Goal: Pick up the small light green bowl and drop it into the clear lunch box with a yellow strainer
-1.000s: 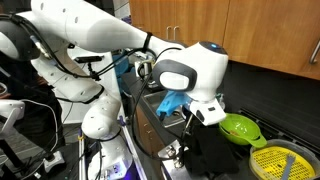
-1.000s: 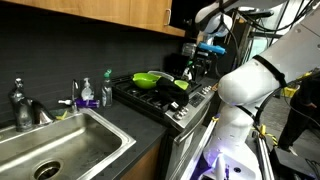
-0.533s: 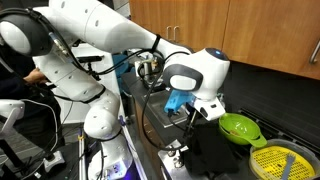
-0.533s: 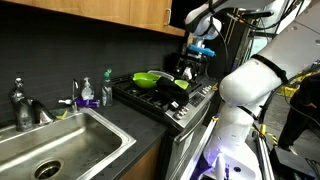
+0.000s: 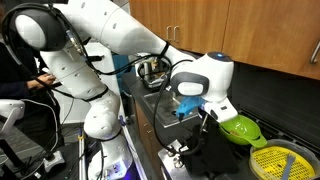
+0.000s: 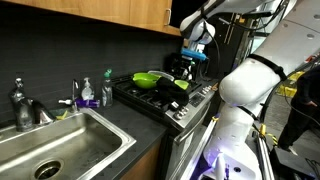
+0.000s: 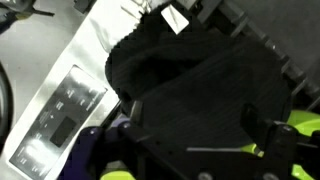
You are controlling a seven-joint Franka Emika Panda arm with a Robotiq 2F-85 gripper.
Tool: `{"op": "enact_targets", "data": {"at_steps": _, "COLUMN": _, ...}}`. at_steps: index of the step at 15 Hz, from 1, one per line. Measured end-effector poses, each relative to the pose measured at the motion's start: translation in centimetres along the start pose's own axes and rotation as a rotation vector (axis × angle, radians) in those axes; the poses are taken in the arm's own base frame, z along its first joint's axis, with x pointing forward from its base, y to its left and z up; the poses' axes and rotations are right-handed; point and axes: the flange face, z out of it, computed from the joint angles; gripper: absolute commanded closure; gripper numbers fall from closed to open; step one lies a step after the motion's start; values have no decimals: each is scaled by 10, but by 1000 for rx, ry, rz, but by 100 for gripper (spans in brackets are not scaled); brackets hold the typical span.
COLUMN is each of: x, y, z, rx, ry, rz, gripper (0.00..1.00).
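Note:
My gripper should move past the black cloth (image 7: 195,85) and turn square above the small light green bowl, because it is hanging slanted over the cloth now.
The small light green bowl (image 5: 240,128) sits on the black stove top, and it shows in both exterior views (image 6: 148,78). Just past it lies the clear lunch box, with the round yellow strainer (image 5: 276,160) inside. My gripper (image 5: 206,112) hangs over the stove a short way from the bowl, apart from it. In the wrist view its two dark fingers stand wide apart with nothing between them (image 7: 200,125). A slice of the green bowl shows at the right edge (image 7: 306,126).
A black cloth (image 7: 190,70) lies on the stove under the gripper, next to the stove's control panel (image 7: 62,112). A metal sink (image 5: 152,68) lies behind the arm. A sink (image 6: 60,150), a faucet (image 6: 20,105) and two bottles (image 6: 86,95) lie beside the stove.
My arm has swung across the stove, bringing the gripper closer to the green bowl. The bowl and the lunch box have not moved.

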Motion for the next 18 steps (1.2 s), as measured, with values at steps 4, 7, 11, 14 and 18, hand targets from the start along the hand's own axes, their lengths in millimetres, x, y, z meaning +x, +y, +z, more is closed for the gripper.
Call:
{"op": "enact_targets", "data": {"at_steps": 4, "x": 44, "y": 8, "z": 4, "rx": 26, "ry": 201, "rz": 123, "gripper": 0}}
{"op": "enact_targets", "data": {"at_steps": 7, "x": 78, "y": 50, "z": 6, "rx": 9, "ry": 294, "rz": 262, "gripper": 0}}
{"op": "enact_targets", "data": {"at_steps": 11, "x": 110, "y": 116, "z": 5, "rx": -31, "ry": 332, "rz": 444, "gripper": 0}}
{"op": "enact_targets", "data": {"at_steps": 14, "x": 119, "y": 130, "z": 11, "rx": -46, "ry": 329, "rz": 514, "gripper": 0}}
{"op": "enact_targets", "data": {"at_steps": 18, "x": 130, "y": 111, "z": 25, "rx": -59, "ry": 317, "rz": 541, "gripper": 0}}
